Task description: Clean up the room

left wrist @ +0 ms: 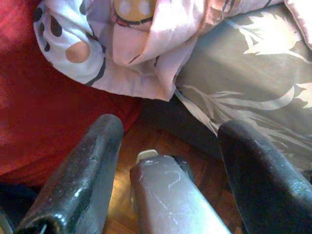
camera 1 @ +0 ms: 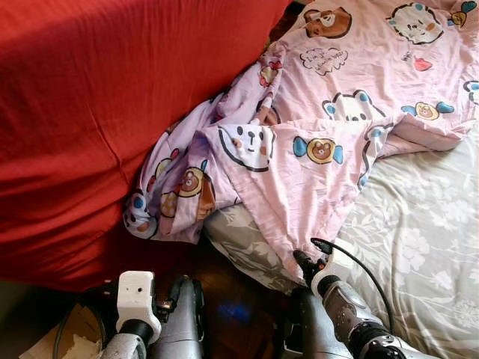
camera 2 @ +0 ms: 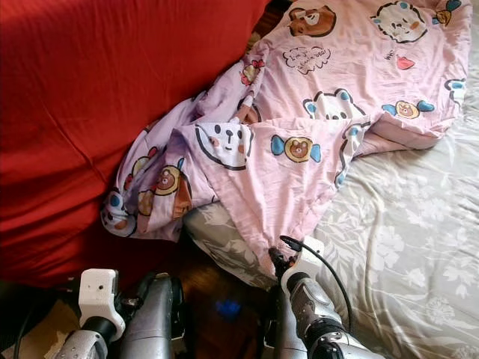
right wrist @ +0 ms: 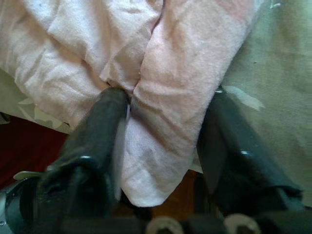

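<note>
My gripper will pull the corner of the pink duvet (camera 1: pixel 299 187), and the duvet will open out and show hidden print, because a bear face is cut off at the duvet's crease.
A pink duvet (camera 1: pixel 314 149) printed with cartoon bears lies crumpled across the bed, and its lower corner hangs over the bed's edge. My right gripper (right wrist: pixel 168 97) is at that corner, open, with the pink cloth lying between its two black fingers (right wrist: pixel 97 136); one finger touches the fold. In the left eye view the right gripper (camera 1: pixel 303 262) sits just below the duvet's tip. My left gripper (left wrist: pixel 170 126) hangs low beside the bed, open and holding nothing, with its wrist (camera 1: pixel 138 299) well above the floor.
A grey floral sheet (camera 1: pixel 419 232) covers the mattress on the right. A large red cover (camera 1: pixel 90 112) bulges at the left and touches the duvet. Dark wooden floor (camera 1: pixel 232 310) shows between my arms. Cardboard (camera 1: pixel 63 336) lies at the lower left.
</note>
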Controlling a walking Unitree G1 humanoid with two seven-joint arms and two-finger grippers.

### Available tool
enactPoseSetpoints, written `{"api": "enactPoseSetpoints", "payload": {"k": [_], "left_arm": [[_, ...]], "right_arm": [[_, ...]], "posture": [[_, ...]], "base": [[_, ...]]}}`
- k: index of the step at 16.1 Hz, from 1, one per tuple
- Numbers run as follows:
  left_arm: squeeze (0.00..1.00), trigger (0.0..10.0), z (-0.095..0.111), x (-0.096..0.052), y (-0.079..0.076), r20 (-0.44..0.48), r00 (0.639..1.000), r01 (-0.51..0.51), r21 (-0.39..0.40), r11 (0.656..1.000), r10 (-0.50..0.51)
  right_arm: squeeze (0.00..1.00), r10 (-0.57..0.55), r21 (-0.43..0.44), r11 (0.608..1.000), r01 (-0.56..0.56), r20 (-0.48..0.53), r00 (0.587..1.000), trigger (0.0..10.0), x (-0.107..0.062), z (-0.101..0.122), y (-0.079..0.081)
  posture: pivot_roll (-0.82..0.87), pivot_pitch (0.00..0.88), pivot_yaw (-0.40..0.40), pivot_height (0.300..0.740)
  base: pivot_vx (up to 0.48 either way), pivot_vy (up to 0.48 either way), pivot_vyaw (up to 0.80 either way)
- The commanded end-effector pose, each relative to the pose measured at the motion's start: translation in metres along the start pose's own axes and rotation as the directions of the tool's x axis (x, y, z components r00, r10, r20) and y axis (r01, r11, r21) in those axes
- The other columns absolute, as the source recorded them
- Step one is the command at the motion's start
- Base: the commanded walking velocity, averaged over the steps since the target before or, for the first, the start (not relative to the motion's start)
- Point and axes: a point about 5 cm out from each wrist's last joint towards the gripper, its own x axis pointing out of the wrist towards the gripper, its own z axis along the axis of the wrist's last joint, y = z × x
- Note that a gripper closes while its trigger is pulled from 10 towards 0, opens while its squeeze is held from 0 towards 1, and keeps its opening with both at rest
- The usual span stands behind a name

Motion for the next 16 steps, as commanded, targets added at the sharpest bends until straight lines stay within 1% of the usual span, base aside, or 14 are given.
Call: {"api": "enactPoseSetpoints", "payload": {"k": [1,4,7,8,9,10,13,14,15,16], "left_arm": [[0.0,10.0,-0.012,-0.005,0.001,-0.048,0.999,-0.005,-0.007,1.0,0.004],[0.0,10.0,-0.017,0.002,0.005,-0.058,0.998,-0.018,-0.004,1.0,0.018],[0.0,10.0,-0.022,0.011,0.008,-0.071,0.997,-0.024,-0.002,1.0,0.024],[0.0,10.0,-0.027,0.015,0.01,-0.086,0.996,-0.027,0.004,1.0,0.027],[0.0,10.0,-0.029,0.015,0.011,-0.092,0.995,-0.03,0.007,1.0,0.03],[0.0,10.0,-0.036,0.018,0.015,-0.112,0.993,-0.044,0.013,0.999,0.045],[0.0,10.0,-0.047,0.025,0.024,-0.14,0.988,-0.067,0.03,0.997,0.071],[0.0,10.0,-0.052,0.03,0.029,-0.157,0.983,-0.087,0.043,0.995,0.093],[0.0,10.0,-0.056,0.03,0.032,-0.165,0.98,-0.105,0.047,0.993,0.112],[0.0,10.0,-0.06,0.034,0.036,-0.183,0.974,-0.128,0.045,0.991,0.134]], "right_arm": [[0.0,-0.026,0.0,1.0,0.026,-0.043,0.999,0.0,-0.005,-0.013,-0.008],[0.0,-0.049,0.008,0.999,0.049,-0.015,0.999,0.0,-0.007,-0.01,-0.016],[0.0,-0.083,0.034,0.996,0.083,-0.003,0.997,0.0,-0.012,-0.016,-0.026],[0.0,-0.099,0.054,0.994,0.098,0.008,0.995,0.0,-0.015,-0.02,-0.031],[0.0,-0.106,0.063,0.992,0.105,0.011,0.994,0.0,-0.016,-0.021,-0.032],[0.0,-0.123,0.082,0.989,0.122,0.016,0.992,0.0,-0.019,-0.025,-0.037],[0.0,-0.118,0.066,0.991,0.117,0.011,0.993,0.0,-0.024,-0.034,-0.039],[0.0,-0.115,0.065,0.991,0.113,0.025,0.993,0.0,-0.024,-0.033,-0.039],[0.0,-0.105,0.067,0.993,0.102,0.046,0.993,0.0,-0.025,-0.033,-0.04],[0.0,-0.08,0.043,0.996,0.077,0.063,0.995,0.0,-0.025,-0.031,-0.038]], "posture": [[0.19,0.358,-0.038,0.626],[0.18,0.334,-0.036,0.626],[0.16,0.3,-0.034,0.626],[0.16,0.277,-0.031,0.626],[0.15,0.272,-0.031,0.626],[0.15,0.248,-0.028,0.626],[0.13,0.176,-0.031,0.626],[0.12,0.143,-0.033,0.626],[0.11,0.119,-0.035,0.626],[0.1,0.086,-0.034,0.626]], "base": [[0.0,0.0,0.0],[0.0,0.0,0.0],[0.0,0.0,0.0],[0.0,0.0,0.0],[0.0,0.0,0.0],[0.0,0.0,0.0],[0.0,0.0,0.0],[0.0,0.0,0.0],[0.0,0.0,0.0],[0.0,0.0,0.0]]}}
